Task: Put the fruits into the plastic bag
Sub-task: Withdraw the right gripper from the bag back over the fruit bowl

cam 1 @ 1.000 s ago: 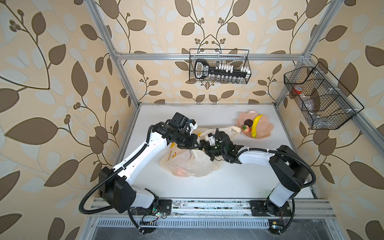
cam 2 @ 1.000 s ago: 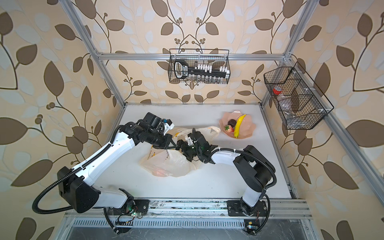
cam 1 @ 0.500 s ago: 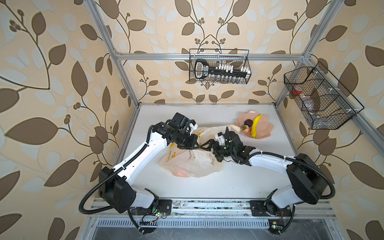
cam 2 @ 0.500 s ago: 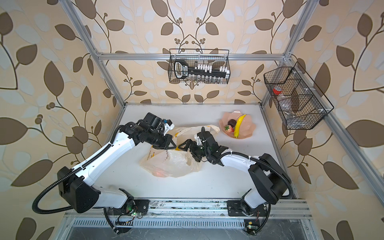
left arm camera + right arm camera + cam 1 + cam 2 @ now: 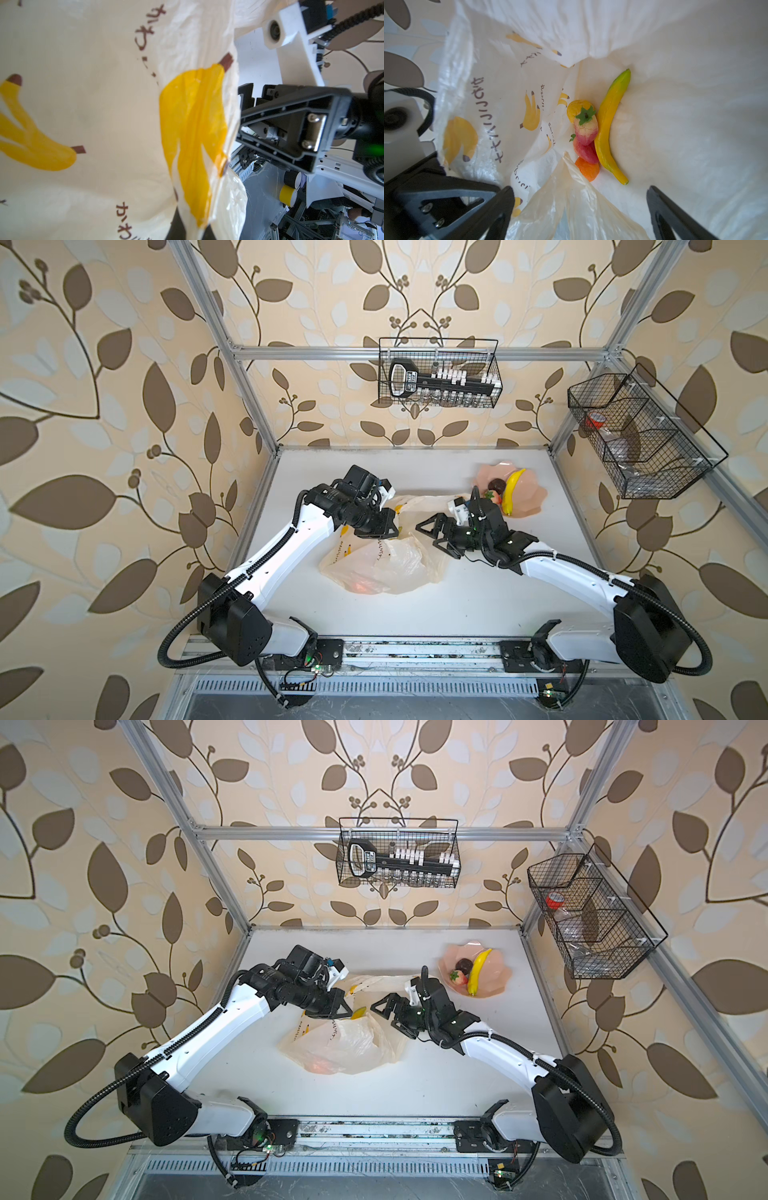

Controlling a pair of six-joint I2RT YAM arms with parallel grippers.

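Note:
My open right gripper should keep going to the pink plate until its fingers straddle the banana (image 5: pixel 479 969) there, because that banana has one long side free (image 5: pixel 485 974).
The cream plastic bag (image 5: pixel 382 568) (image 5: pixel 345 1048) lies mid-table. My left gripper (image 5: pixel 392 526) (image 5: pixel 347 1011) is shut on its upper rim, and the left wrist view shows the film (image 5: pixel 93 104) pinched at the jaws. At the bag's mouth my right gripper (image 5: pixel 432 537) (image 5: pixel 386 1017) (image 5: pixel 580 190) stands open and holds nothing. Inside the bag lie a banana (image 5: pixel 610 124), two strawberries (image 5: pixel 586 126), an orange (image 5: pixel 587 169) and a yellow pear (image 5: pixel 576 108). On the pink plate (image 5: pixel 532 497) (image 5: pixel 496 977) rest a banana (image 5: pixel 512 489), a dark piece (image 5: pixel 496 484) and a strawberry (image 5: pixel 456 977).
A wire basket (image 5: pixel 440 373) with a tool set hangs on the back wall. A second wire basket (image 5: pixel 640 439) hangs on the right wall. The plate sits at the table's back right, just behind my right wrist.
My right arm has swung out to the right and its gripper has drawn back a little from the bag's mouth, still open. The left gripper keeps its hold on the bag.

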